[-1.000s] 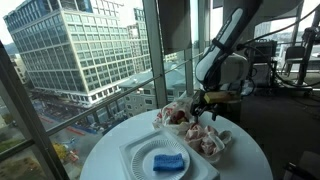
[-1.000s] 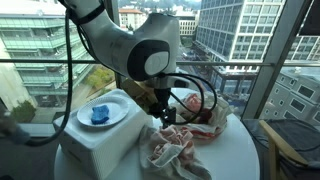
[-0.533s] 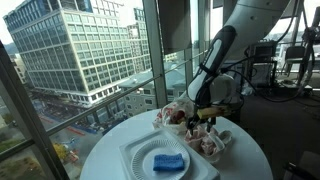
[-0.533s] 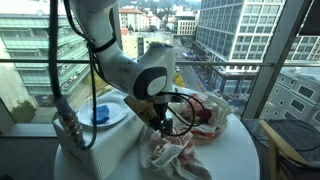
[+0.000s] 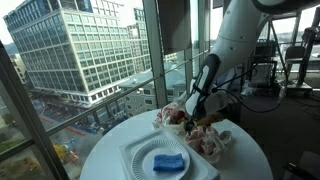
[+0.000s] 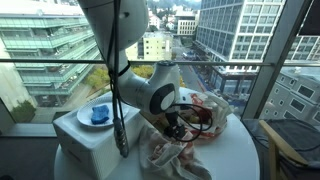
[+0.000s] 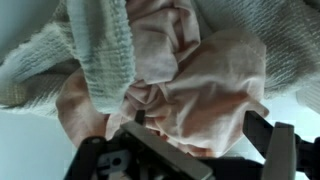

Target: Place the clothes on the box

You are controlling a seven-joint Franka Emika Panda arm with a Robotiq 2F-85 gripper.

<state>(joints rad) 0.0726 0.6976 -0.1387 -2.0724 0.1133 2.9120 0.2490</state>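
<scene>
My open fingers are on both sides of a pink fold (image 7: 200, 118), clear of the white knit cloth (image 7: 103, 52). My gripper should keep going down until the pink fold is deep between the fingers, then close.
The clothes are a crumpled heap of pink and white cloth (image 5: 205, 138) on the round white table, seen in both exterior views (image 6: 168, 151). The box is white (image 5: 135, 153) and carries a white plate (image 5: 150, 165) with a blue cloth (image 5: 169, 161); it also shows in an exterior view (image 6: 88, 145). My gripper (image 5: 197, 119) is low over the heap (image 6: 171, 124). In the wrist view my gripper (image 7: 200, 125) is open, with a finger on each side of a fold of pink cloth (image 7: 195, 85). A white knit cloth (image 7: 100, 50) lies beside it.
The round table (image 5: 250, 160) stands by tall windows with a metal railing (image 5: 120, 95). The plate (image 6: 85, 120) with the blue cloth (image 6: 100, 113) takes up most of the box top. Cables hang from the arm (image 6: 200, 100) over the clothes.
The arm has lowered and the gripper has come down onto the pile of clothes. The clothes and box have not moved.
</scene>
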